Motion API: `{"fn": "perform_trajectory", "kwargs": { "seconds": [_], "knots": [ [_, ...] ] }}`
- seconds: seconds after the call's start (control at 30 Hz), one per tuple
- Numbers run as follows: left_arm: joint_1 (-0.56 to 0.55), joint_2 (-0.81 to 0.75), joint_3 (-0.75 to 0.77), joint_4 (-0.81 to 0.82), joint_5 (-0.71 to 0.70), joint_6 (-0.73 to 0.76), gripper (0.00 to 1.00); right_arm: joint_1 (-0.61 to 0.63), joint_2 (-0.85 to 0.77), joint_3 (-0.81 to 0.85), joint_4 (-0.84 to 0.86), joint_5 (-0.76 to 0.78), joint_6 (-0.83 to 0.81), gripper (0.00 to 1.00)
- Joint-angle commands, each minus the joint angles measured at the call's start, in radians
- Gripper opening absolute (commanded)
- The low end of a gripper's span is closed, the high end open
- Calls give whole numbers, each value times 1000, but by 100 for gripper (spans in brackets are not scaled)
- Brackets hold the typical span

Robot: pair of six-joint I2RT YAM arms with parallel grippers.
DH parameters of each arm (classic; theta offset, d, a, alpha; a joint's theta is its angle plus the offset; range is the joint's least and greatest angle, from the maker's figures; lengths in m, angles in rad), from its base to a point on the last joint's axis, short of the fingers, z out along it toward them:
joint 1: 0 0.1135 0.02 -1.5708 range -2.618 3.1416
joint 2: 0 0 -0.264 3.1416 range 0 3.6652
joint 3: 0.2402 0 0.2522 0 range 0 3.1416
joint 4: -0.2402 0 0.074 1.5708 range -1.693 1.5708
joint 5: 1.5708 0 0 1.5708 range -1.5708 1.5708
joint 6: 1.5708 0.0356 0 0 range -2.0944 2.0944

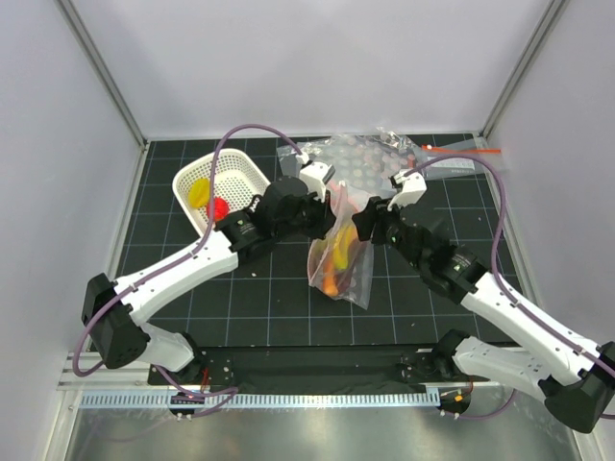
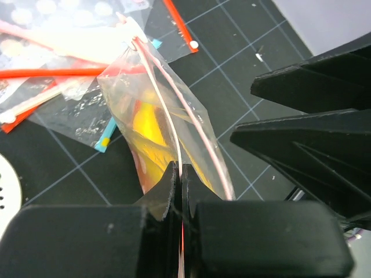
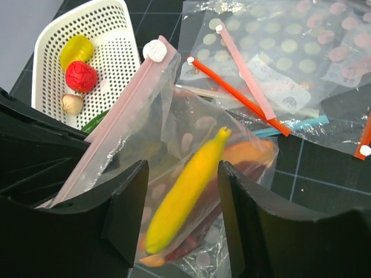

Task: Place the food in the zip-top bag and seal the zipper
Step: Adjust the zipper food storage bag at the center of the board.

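I should grab the bag's pink zipper strip with my right gripper to free my left gripper, because my left gripper is holding the bag's opening and food is still in the basket.
The clear zip-top bag hangs upright mid-table. My left gripper is shut on its pink zipper strip, pinching the mouth edge between the fingertips. Inside the bag lie the yellow banana and the orange-brown hot dog. My right gripper is open, its fingers on either side of the bag's belly, touching nothing I can see. The zipper's white slider sits at the far end. A yellow round piece, a red berry, a beige garlic bulb and green bits lie in the basket.
The white perforated basket stands at the back left, close to the left arm. Several spare dotted bags with red and pink strips lie at the back right, also in the right wrist view.
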Motion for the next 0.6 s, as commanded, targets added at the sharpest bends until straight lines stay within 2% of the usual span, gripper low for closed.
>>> {"fn": "perform_trajectory", "kwargs": {
  "seconds": [0.0,0.1,0.43,0.57],
  "knots": [
    [3,-10,31,89,60,-17,0,3,-1,114,-80,-8,-25,59],
    [4,-20,25,89,68,-26,0,3,-50,104,-86,-36,-14,66],
    [3,-131,-18,87,48,-40,3,4,-46,69,-6,-192,59,66],
    [4,-134,-22,86,47,-47,3,14,-21,78,-14,-180,70,65]
  ]
}}
